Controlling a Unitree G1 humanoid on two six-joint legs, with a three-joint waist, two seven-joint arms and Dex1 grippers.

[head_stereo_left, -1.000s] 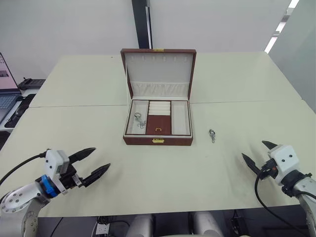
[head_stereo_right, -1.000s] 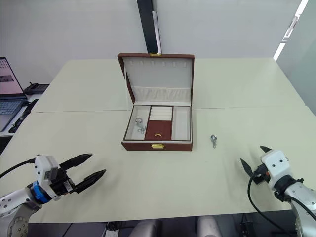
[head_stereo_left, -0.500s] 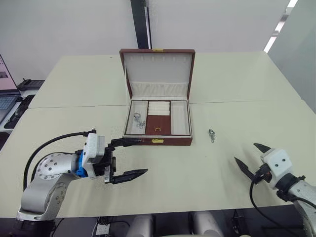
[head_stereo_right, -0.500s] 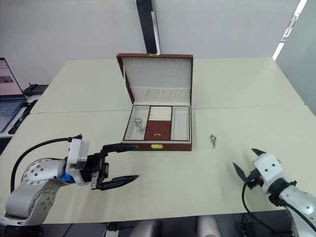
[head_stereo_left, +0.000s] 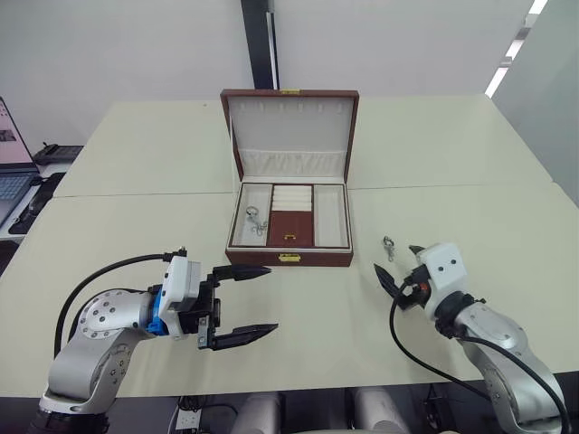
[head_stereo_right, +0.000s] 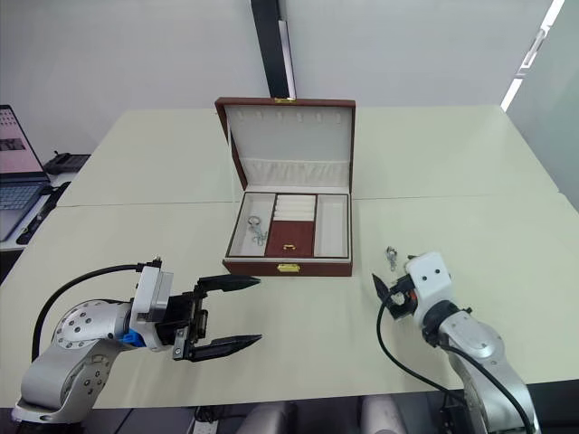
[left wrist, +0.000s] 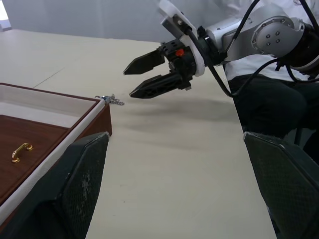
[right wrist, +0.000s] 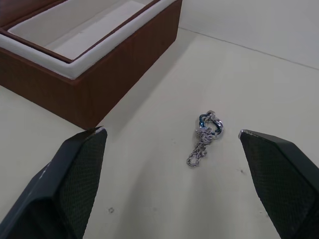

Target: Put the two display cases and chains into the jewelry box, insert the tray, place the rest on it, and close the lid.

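The blue ring (right wrist: 211, 124) will come along when I lift the second chain (right wrist: 202, 141), because the chain is bunched up around the ring.
The brown jewelry box (head_stereo_left: 289, 258) stands mid-table with its lid (head_stereo_left: 289, 131) upright. Inside, a white tray (head_stereo_left: 332, 217) with compartments holds a silver chain (head_stereo_left: 255, 220) on the left and a brown panel with a gold handle (head_stereo_left: 289, 228) in the middle. The display cases are hidden. A second chain (head_stereo_left: 389, 246) lies on the table right of the box, also seen as the chain (right wrist: 207, 132). My right gripper (head_stereo_left: 398, 262) is open just short of it. My left gripper (head_stereo_left: 270, 300) is open in front of the box's left corner, empty.
A laptop (head_stereo_right: 18, 172) sits at the far left beyond the table edge. A black pillar (head_stereo_left: 260, 45) stands behind the table. A seam (head_stereo_left: 136, 194) runs across the tabletop level with the box. Bare table lies in front of the box.
My right gripper has moved forward and left from the near right edge up to the loose chain. My left gripper has swung from the near left toward the box front.
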